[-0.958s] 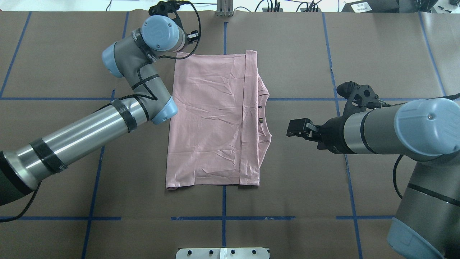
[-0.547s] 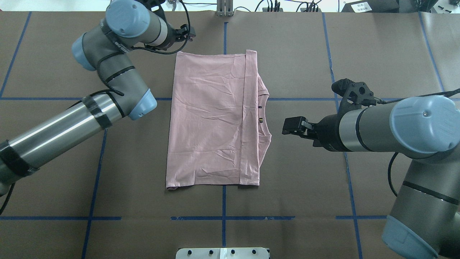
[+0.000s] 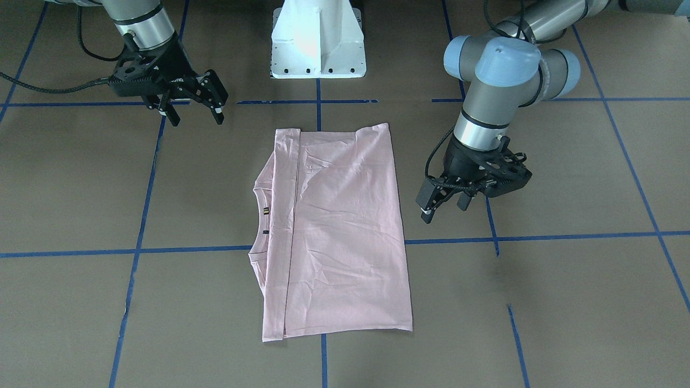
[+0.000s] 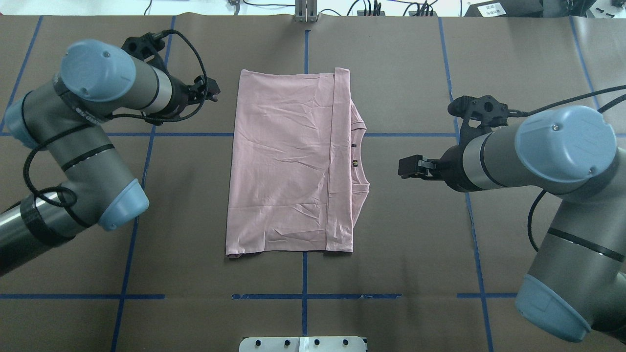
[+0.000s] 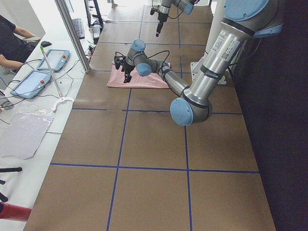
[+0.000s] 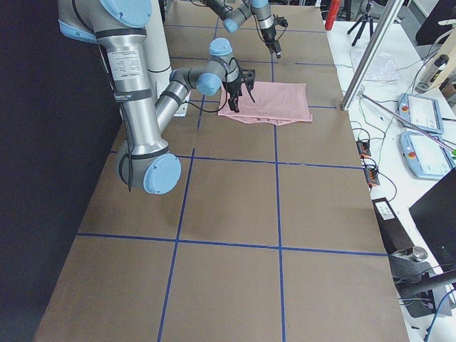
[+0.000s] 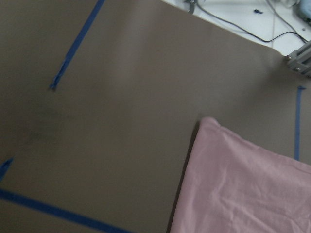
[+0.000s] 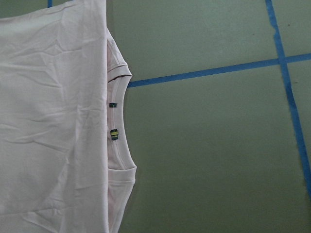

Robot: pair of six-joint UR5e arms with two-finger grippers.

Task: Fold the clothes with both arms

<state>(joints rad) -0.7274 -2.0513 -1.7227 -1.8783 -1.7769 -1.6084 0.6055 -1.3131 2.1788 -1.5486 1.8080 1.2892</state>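
Note:
The T-shirt's corner (image 3: pixel 382 131) by the white pedestal lies free and the way along its long edge (image 3: pixel 393 171) is open, so the robot's left gripper keeps going and closes there.
The pale pink T-shirt (image 4: pixel 288 161) lies folded flat in the middle of the brown table, its collar and neck label (image 4: pixel 355 162) showing on the side toward my right arm. The Snoopy drawing is hidden. It also shows in the front view (image 3: pixel 345 231) and both wrist views (image 7: pixel 248 189) (image 8: pixel 53 121). My left gripper (image 3: pixel 443 209) is open and empty, hovering beside the shirt's long edge, apart from it; overhead it shows off the far left corner (image 4: pixel 212 91). My right gripper (image 3: pixel 197 119) is open and empty, off the collar side (image 4: pixel 407 168).
The white pedestal (image 3: pixel 318 37) stands at the robot's edge of the table. Blue tape lines (image 4: pixel 303 296) cross the brown table cover. Cables (image 4: pixel 371 7) lie along the far edge. An operator's tablets (image 5: pixel 50 60) and a metal post (image 5: pixel 72 33) stand beyond it.
My left arm has swung away from the shirt's far left corner, toward the table's left side and nearer the robot. My right gripper has drawn back slightly. The shirt has not moved.

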